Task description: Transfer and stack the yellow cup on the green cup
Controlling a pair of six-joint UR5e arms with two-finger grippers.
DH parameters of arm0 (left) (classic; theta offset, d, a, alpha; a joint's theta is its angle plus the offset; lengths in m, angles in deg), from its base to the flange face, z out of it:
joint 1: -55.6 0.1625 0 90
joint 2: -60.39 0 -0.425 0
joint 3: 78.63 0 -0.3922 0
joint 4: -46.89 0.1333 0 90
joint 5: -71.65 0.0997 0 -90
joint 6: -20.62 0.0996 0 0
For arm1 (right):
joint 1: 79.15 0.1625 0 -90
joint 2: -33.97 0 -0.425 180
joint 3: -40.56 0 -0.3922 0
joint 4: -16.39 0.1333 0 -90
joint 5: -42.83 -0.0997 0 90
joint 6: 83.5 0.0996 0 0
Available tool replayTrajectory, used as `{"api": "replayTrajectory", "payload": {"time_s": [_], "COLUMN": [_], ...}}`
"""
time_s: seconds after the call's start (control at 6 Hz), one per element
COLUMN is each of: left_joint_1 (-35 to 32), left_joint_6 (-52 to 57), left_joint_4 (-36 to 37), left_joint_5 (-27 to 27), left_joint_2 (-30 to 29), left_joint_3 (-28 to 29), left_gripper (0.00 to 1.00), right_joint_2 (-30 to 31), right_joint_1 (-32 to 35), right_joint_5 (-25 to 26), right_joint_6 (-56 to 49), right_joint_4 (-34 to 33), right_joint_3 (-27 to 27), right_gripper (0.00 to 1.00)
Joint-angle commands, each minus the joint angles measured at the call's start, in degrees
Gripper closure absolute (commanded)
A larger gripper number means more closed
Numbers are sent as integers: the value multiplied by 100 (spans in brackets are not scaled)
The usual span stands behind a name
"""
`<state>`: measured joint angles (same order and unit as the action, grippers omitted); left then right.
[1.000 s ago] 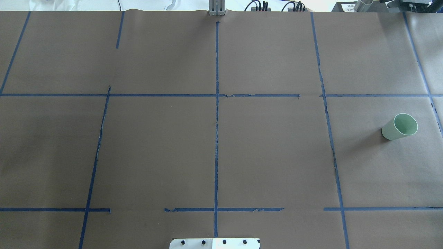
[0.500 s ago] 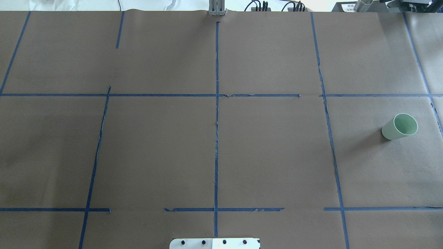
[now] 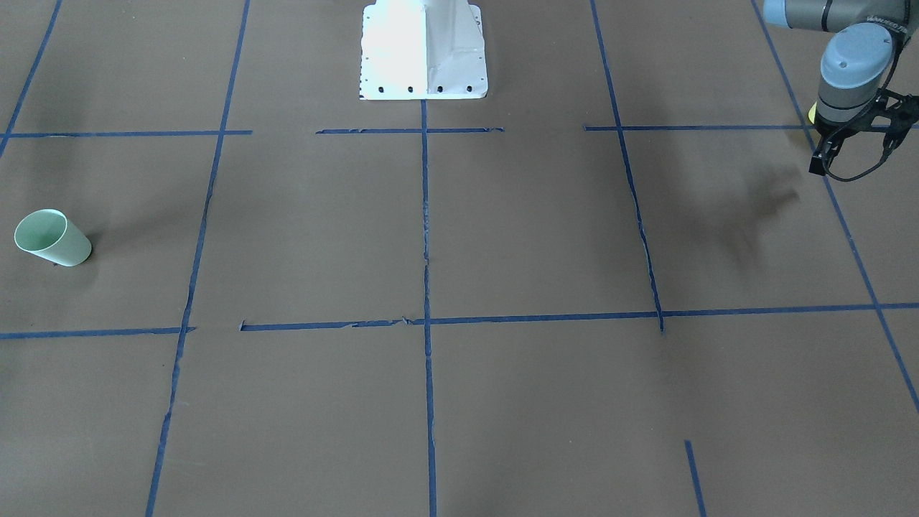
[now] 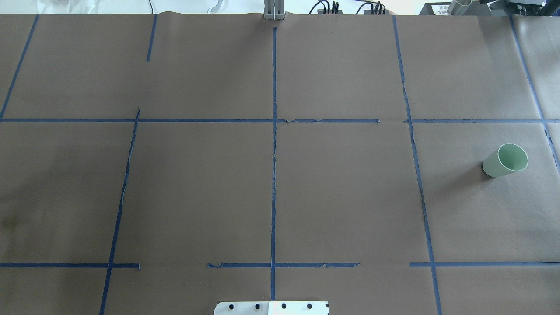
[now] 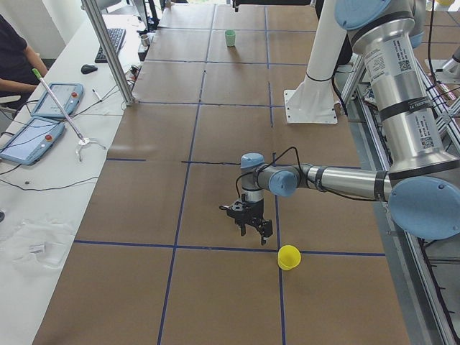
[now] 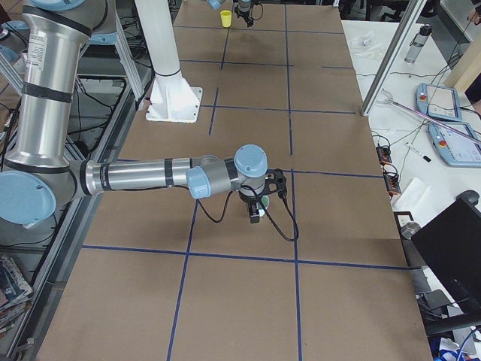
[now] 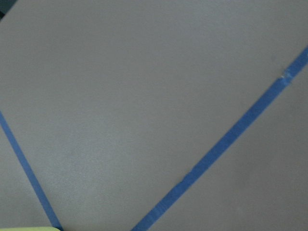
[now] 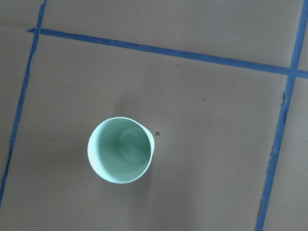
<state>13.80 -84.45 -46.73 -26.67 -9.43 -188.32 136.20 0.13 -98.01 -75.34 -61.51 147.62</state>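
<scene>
My left gripper needs to tip toward level from pointing down at a slant beside the yellow cup, then grip the cup around its side point(image 5: 282, 261) before lifting it.
The green cup point(image 4: 505, 160) stands upright at the table's right; it also shows in the front view point(image 3: 52, 238) and, from straight above, in the right wrist view point(image 8: 121, 150). My right gripper point(image 6: 259, 210) hangs directly over it, open. The yellow cup point(image 5: 289, 256) stands upright at the table's left end, near the robot's side. My left gripper point(image 3: 854, 158) is open and empty, above the table and a little to the side of the yellow cup point(image 3: 812, 113). Both grippers are out of the overhead view.
Blue tape lines point(image 4: 274, 175) divide the brown paper-covered table. The white robot base plate point(image 3: 423, 50) sits at the middle of the robot's edge. A side bench with tablets point(image 5: 43, 108) and a metal post point(image 5: 108, 50) runs along the far side.
A faint shadow on the table's left has drifted toward the near left corner. The green cup has not moved.
</scene>
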Motion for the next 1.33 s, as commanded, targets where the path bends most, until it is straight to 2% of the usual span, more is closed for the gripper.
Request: {"api": "replayTrajectory", "payload": {"time_s": [0.0,0.17,0.33,0.5,0.67,1.0,1.17], "left_joint_1": [434,454,471,707,778,875,1137], "left_joint_6": [-1632,-2092,-2419,-3248,-4031,-4475,-4679], "left_joint_4": [2613,3664,3814,4051,4210,4377,4369], "left_joint_5": [200,200,191,182,208,209,226], "left_joint_2": [-772,-1336,-1324,-1602,-1709,-1649,-1527], "left_joint_3": [-481,-396,-151,730,965,1063,1073], "left_gripper": [0,1,1,0,0,0,0], "right_joint_2": [7,34,34,43,77,87,95], "right_joint_1": [0,0,0,0,0,0,0], "right_joint_5": [-5,-5,-5,-14,-14,-40,-92], "right_joint_6": [19,28,28,37,37,37,37], "right_joint_4": [3,3,-5,-6,-6,3,3], "right_joint_3": [33,34,16,16,16,33,34], "right_gripper": [0,0,0,0,0,0,0]}}
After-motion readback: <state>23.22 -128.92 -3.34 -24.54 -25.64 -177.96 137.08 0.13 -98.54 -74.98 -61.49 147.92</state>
